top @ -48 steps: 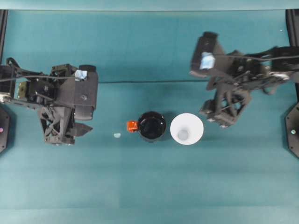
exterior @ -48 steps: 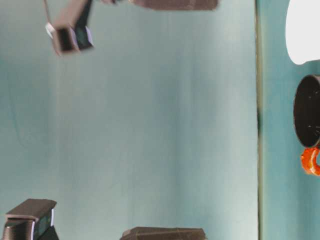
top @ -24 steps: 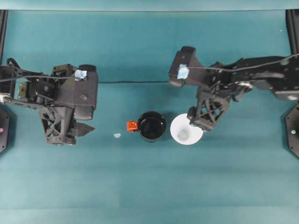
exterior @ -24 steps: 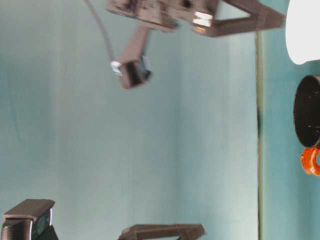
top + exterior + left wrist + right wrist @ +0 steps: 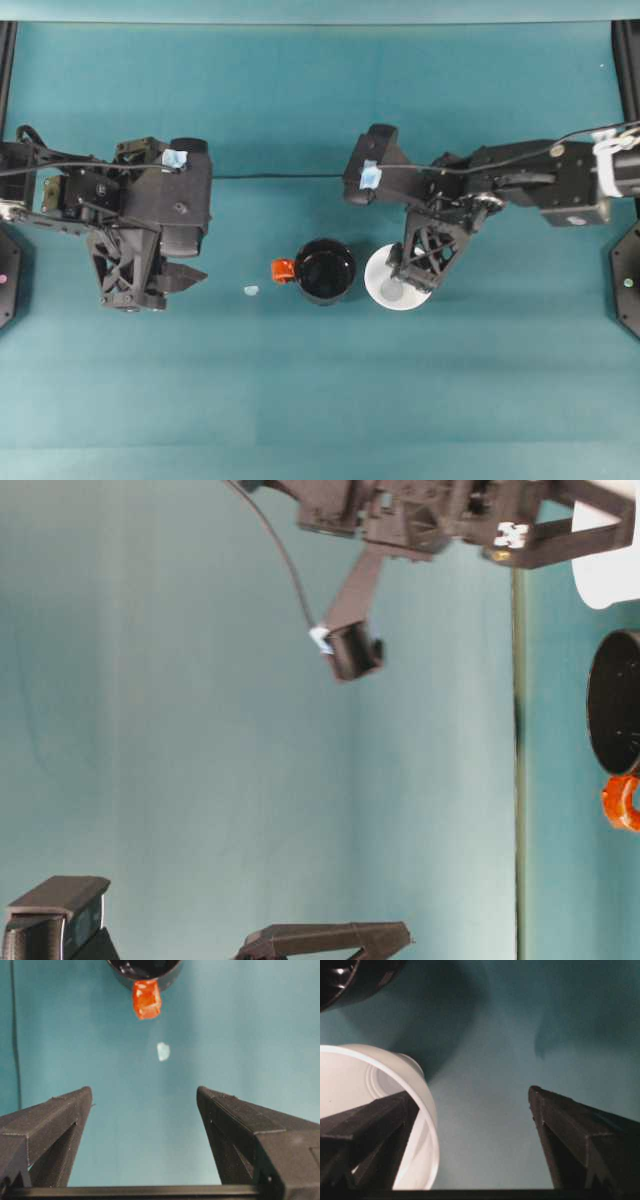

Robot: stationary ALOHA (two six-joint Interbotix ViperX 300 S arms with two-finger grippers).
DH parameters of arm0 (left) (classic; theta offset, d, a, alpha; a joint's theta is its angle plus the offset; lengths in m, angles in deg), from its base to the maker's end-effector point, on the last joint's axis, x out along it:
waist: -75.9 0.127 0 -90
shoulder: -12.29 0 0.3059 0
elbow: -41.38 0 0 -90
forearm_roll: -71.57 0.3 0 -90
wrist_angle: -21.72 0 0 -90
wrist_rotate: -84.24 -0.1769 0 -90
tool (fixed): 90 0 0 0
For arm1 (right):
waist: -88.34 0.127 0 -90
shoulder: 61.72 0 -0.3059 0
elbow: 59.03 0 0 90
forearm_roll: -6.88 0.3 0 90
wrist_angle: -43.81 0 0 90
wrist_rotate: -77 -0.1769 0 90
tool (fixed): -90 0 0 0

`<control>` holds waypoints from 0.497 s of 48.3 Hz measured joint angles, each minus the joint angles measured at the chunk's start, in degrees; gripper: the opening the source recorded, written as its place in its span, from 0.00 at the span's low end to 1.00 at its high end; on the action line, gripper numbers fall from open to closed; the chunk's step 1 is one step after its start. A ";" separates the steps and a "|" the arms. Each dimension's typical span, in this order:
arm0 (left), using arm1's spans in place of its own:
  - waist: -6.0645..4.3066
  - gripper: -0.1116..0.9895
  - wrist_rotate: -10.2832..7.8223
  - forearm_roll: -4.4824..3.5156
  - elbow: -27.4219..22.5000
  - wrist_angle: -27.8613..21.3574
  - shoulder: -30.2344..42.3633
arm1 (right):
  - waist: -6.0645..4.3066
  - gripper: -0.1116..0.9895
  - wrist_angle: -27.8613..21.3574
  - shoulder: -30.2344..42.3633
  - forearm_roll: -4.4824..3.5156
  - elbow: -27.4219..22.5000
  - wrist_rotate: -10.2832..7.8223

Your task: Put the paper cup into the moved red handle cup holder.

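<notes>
I expect the rim of the paper cup to stay above the holder's opening when I lower the cup into the holder, because the cup widens from a small base.
The white paper cup stands upright just right of the black red handle cup holder, whose orange-red handle points left. My right gripper is open and low over the cup. In the right wrist view one finger is inside the paper cup, the other stands outside, and the near rim wall lies between them, close against the left finger. My left gripper is open and holds nothing, well left of the holder, facing the handle.
A tiny pale scrap lies on the teal table between the left gripper and the handle; the left wrist view has the scrap ahead of the fingers. A dark seam runs across the table behind the holder.
The right arm has swung left and come down over the paper cup, one finger now dipping inside it. The left arm, holder and cup have not moved.
</notes>
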 measured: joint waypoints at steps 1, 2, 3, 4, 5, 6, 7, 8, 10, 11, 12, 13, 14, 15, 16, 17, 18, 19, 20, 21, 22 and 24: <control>0.00 0.94 0.00 0.00 -0.09 0.00 0.00 | 0.00 0.93 0.09 0.00 0.00 0.00 0.00; 0.00 0.94 0.00 0.00 -0.09 0.00 0.00 | 0.00 0.92 0.18 0.00 0.00 0.00 0.00; 0.00 0.94 0.00 0.00 -0.09 0.00 0.00 | 0.00 0.91 0.26 0.00 0.00 0.00 0.00; 0.00 0.94 0.00 0.00 0.00 0.00 0.00 | 0.00 0.90 0.44 0.00 0.00 0.00 0.00; 0.00 0.94 0.00 0.00 -0.09 0.00 0.00 | 0.00 0.89 0.53 0.00 0.09 0.00 0.00; 0.00 0.94 0.00 0.00 0.00 0.00 0.00 | 0.00 0.87 0.53 0.09 0.09 0.00 -0.09; 0.00 0.94 0.00 0.00 0.00 0.00 0.00 | 0.00 0.85 0.62 0.00 0.09 0.00 0.00; 0.00 0.94 0.00 0.00 0.00 0.00 0.00 | 0.00 0.83 0.62 0.09 0.09 0.00 -0.09; 0.00 0.94 0.00 0.00 0.00 0.00 0.00 | 0.00 0.78 0.70 0.09 0.09 0.00 0.00; 0.00 0.94 0.09 0.00 0.00 0.00 0.00 | 0.00 0.74 0.70 0.09 0.09 0.00 -0.09; 0.00 0.94 0.09 0.00 0.00 0.00 0.00 | 0.00 0.71 0.70 0.09 0.09 0.00 0.00; 0.00 0.94 0.09 0.00 0.00 0.00 0.00 | 0.00 0.66 0.70 0.09 0.09 0.00 -0.09; 0.00 0.94 0.09 0.00 -0.09 0.00 0.00 | 0.00 0.61 0.70 0.00 0.09 0.00 0.00; 0.00 0.94 0.09 0.00 0.00 0.00 0.00 | 0.00 0.56 0.70 0.00 0.09 0.00 -0.09; 0.00 0.94 0.09 0.00 -0.09 0.00 0.00 | 0.00 0.51 0.70 0.00 0.09 0.00 -0.09; 0.00 0.94 0.09 0.00 -0.09 0.00 0.00 | 0.09 0.46 0.70 0.09 0.09 0.00 -0.09; 0.00 0.94 0.09 0.00 0.00 0.00 0.00 | 0.09 0.41 0.70 0.09 0.09 0.00 -0.09; 0.00 0.94 0.09 0.00 0.00 0.00 0.00 | 0.09 0.36 0.70 0.09 0.09 0.00 -0.09; 0.00 0.94 0.09 0.00 0.00 0.00 0.00 | 0.18 0.31 0.70 0.09 0.09 0.00 -0.09; 0.00 0.94 0.09 0.00 0.00 0.00 0.00 | 0.09 0.27 0.70 0.00 0.09 0.00 -0.09; 0.00 0.94 0.09 0.00 -0.09 0.00 0.00 | 0.18 0.23 0.79 0.09 0.09 0.00 -0.09; 0.00 0.94 0.09 0.00 0.00 0.00 0.00 | 0.18 0.16 0.79 0.09 0.09 0.00 -0.09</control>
